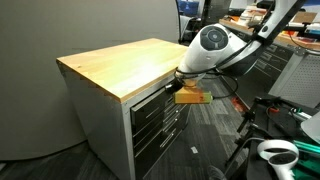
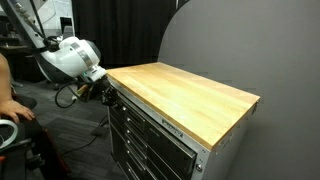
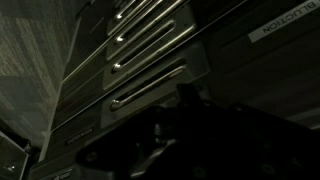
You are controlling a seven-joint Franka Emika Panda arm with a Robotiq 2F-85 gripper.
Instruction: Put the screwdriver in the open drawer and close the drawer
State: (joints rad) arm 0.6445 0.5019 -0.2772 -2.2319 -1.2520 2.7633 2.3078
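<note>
The top drawer's front (image 2: 145,120) is even with the drawers below. My gripper keeps moving back into the open space before the cabinet (image 1: 207,122) until it is clear.
The grey cabinet has a wooden top (image 1: 125,65) and dark drawer fronts. Its topmost drawer (image 1: 153,96) shows in both exterior views (image 2: 150,120) and stands a little proud of the drawers below it. My gripper (image 1: 183,86) is at the end of the top drawer's front, close against it (image 2: 103,88). In the wrist view the gripper (image 3: 160,140) is only a dark shape in front of the drawer handles (image 3: 150,88), so I cannot tell whether it is open or shut. An orange-brown flat thing (image 1: 192,96) shows just under the gripper. The screwdriver is not in view.
A grey partition (image 2: 240,45) stands behind the cabinet. Black frames and a white object (image 1: 275,152) sit on the carpet beside the arm. A person's arm (image 2: 6,95) is at the edge of an exterior view, near the robot.
</note>
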